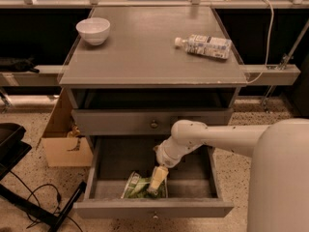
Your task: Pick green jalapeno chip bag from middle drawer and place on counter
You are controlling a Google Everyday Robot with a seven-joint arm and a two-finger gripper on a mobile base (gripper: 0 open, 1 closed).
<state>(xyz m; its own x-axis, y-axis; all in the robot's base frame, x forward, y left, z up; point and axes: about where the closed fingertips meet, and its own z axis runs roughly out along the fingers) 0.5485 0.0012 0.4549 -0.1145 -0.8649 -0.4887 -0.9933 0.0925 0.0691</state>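
Note:
The gripper's tip [157, 181] is above one edge of the crinkled green jalapeno chip bag [142, 186], so the bag will hang wide below the gripper when the robot lifts.
The middle drawer [153, 208] is pulled open below the closed upper drawer [153, 122]. The green jalapeno chip bag [135, 187] lies crinkled on the drawer floor at the front, left of centre. My gripper [157, 180] reaches down into the drawer from the right, its pale tip over the bag's right edge. I cannot tell if it touches the bag. The grey counter [140, 57] is the cabinet's top.
A white bowl [93, 30] stands at the counter's back left. A clear plastic bottle [205, 45] lies at its back right. A cardboard box [65, 146] sits on the floor to the left of the cabinet. Black cables and a stand lie at the lower left.

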